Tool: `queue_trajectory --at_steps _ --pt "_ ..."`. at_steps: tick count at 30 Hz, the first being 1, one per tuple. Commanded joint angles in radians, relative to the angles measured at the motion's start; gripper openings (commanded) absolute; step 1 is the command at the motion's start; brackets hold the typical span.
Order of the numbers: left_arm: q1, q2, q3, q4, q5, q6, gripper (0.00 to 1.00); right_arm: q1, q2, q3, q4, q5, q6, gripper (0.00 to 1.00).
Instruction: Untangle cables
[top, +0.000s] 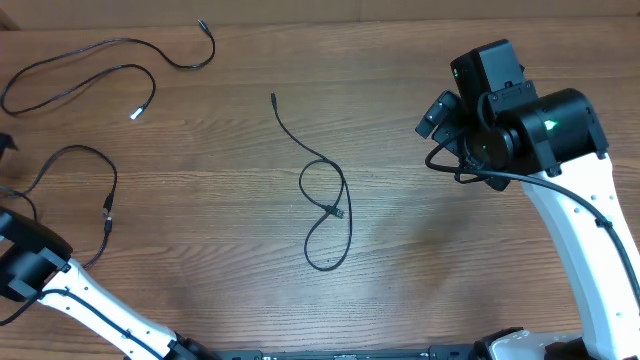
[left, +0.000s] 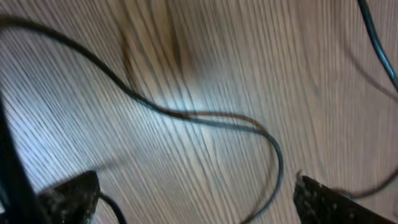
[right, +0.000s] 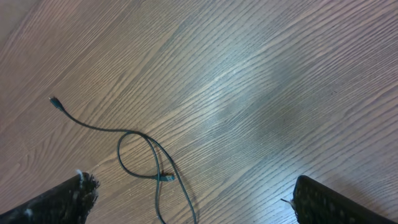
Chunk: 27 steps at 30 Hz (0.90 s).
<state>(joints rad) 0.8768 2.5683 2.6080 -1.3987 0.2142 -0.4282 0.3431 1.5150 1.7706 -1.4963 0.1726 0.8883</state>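
The second cable's two plugs (top: 107, 214) come together and close its loop. So my left gripper should grab the near part of the cable (top: 105, 239) next to its plug and pull the plugs apart.
Three thin black cables lie apart on the wooden table. One with a silvery white tip (top: 137, 112) curves across the far left. A second cable (top: 100, 170) loops at the left edge, near my left arm (top: 25, 262). A third cable (top: 325, 205) lies in the middle, crossing itself in a loose loop with its plug inside. My left gripper (left: 199, 208) is open low over the table, and a cable (left: 205, 118) runs between its fingers. My right gripper (top: 437, 113) is open and empty, raised to the right of the middle cable (right: 149, 155).
The wooden table (top: 430, 260) fills the view. A thick black cord (top: 560, 190) hangs along my right arm. My left gripper's fingers are hidden at the left edge of the overhead view.
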Motion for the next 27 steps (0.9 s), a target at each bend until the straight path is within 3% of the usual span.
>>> queue_trajectory --at_steps 1,3,4,7,9,10,11,12,15,20,25,27 --pt "-0.006 -0.005 0.070 -0.066 0.044 0.024 1.00 0.004 0.000 -0.004 0.002 0.018 -0.007 1.00" --pt "-0.006 -0.005 0.080 -0.115 -0.061 0.027 1.00 0.004 0.000 -0.004 0.002 0.018 -0.007 1.00" --pt "-0.007 -0.005 0.080 -0.134 -0.098 0.041 0.93 0.003 0.000 -0.004 0.002 0.018 -0.007 1.00" --pt "-0.010 -0.005 0.069 -0.172 -0.154 0.056 0.54 0.004 0.000 -0.004 0.002 0.018 -0.007 1.00" --pt "-0.018 -0.005 0.046 -0.171 -0.192 0.055 0.57 0.004 0.000 -0.004 0.002 0.018 -0.007 1.00" --pt "-0.023 -0.005 0.028 -0.164 -0.204 0.055 0.51 0.004 0.000 -0.004 0.002 0.018 -0.007 1.00" --pt "-0.027 -0.005 0.011 -0.151 -0.203 0.055 0.14 0.004 0.000 -0.004 0.002 0.018 -0.007 1.00" --pt "-0.032 -0.005 0.001 -0.140 -0.203 0.054 0.04 0.004 0.000 -0.004 0.002 0.018 -0.007 1.00" --pt "-0.054 -0.005 -0.026 -0.073 -0.195 0.012 0.04 0.004 0.000 -0.004 0.002 0.018 -0.007 1.00" --pt "-0.082 -0.005 -0.048 0.123 -0.045 -0.032 0.04 0.004 0.000 -0.004 0.002 0.018 -0.007 1.00" --pt "-0.105 -0.005 -0.129 0.205 -0.146 -0.032 0.04 0.004 0.000 -0.004 0.002 0.018 -0.007 1.00" --pt "-0.105 -0.005 -0.166 0.206 -0.154 -0.032 0.10 0.004 0.000 -0.004 0.002 0.018 -0.007 1.00"
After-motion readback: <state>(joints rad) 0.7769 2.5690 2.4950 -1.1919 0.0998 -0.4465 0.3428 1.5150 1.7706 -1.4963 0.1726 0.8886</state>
